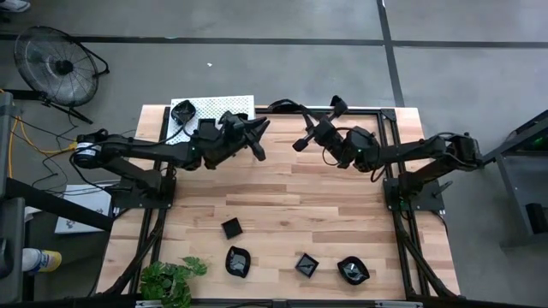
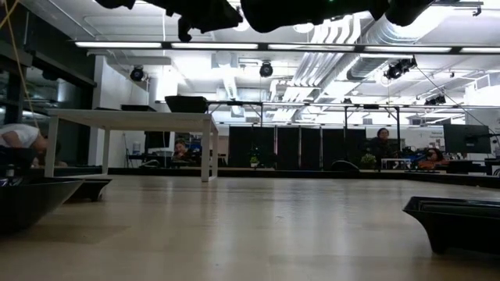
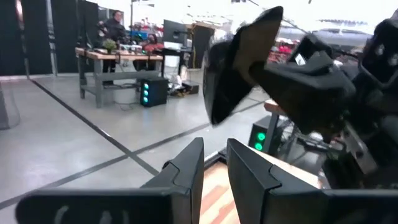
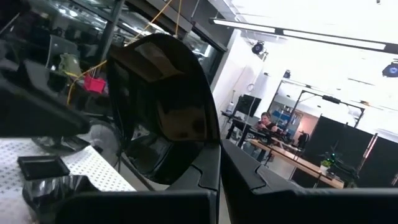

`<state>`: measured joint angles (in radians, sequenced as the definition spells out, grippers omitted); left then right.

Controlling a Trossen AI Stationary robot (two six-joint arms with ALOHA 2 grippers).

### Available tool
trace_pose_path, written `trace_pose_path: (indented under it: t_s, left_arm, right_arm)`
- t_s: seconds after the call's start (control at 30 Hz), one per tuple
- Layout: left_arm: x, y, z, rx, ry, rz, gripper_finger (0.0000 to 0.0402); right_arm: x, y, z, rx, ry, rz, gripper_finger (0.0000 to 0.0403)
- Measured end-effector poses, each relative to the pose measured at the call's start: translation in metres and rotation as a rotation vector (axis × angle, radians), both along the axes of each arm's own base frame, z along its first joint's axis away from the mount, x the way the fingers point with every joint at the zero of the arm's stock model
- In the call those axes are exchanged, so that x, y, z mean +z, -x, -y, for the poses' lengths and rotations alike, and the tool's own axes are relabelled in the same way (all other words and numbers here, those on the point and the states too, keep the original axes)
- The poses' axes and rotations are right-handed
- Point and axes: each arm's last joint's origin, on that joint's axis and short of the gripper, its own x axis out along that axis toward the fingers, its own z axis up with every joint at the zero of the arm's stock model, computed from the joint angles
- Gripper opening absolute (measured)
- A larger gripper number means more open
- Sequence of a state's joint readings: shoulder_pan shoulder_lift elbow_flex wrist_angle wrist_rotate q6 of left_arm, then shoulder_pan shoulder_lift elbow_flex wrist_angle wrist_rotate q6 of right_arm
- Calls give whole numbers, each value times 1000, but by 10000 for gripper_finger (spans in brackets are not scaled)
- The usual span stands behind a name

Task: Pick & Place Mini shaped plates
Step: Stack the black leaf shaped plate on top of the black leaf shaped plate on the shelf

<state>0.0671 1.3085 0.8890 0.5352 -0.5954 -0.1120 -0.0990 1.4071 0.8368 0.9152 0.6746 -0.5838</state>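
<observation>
The robot's right gripper is holding the plate far from the white shelf (image 1: 214, 109), so next the left gripper takes hold of the plate's free edge (image 3: 216, 107) and brings the plate to the shelf.
My right gripper (image 1: 306, 139) hangs high over the table's far middle, shut on a glossy black mini plate (image 4: 161, 106). The left wrist view shows that plate (image 3: 242, 62) from the other side. My left gripper (image 1: 254, 141) faces it from the left, holding nothing, its fingers (image 3: 186, 174) a narrow gap apart. Several more black plates lie flat along the table's near edge: a square one (image 1: 231, 228), a wavy one (image 1: 238, 261), another square (image 1: 306, 264) and a leaf-like one (image 1: 353, 271). More plates rest on the white perforated shelf (image 1: 224, 104). My right gripper pinches the plate by its rim (image 4: 208, 149) between the two fingers. The fingers lie about level and point toward the table's left. The plate stands on edge beyond the fingertips, lifted clear of the table.
The white shelf (image 4: 93, 168) sits at the far left corner with small black plates (image 4: 42, 167) on it. A green plant (image 1: 171, 278) stands at the near left corner. Bare wood lies between the arms and the near row of plates (image 2: 457, 222). People sit in the room behind.
</observation>
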Motion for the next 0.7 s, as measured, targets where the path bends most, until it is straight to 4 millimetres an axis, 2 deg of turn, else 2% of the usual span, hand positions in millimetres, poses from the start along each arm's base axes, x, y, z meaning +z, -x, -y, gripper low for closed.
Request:
trace_pose_path:
  t_s: [0.7]
  left_arm:
    - [2, 1, 0, 16, -7, 12, 68]
  right_arm:
    - [-6, -5, -1, 67, -4, -23, 0]
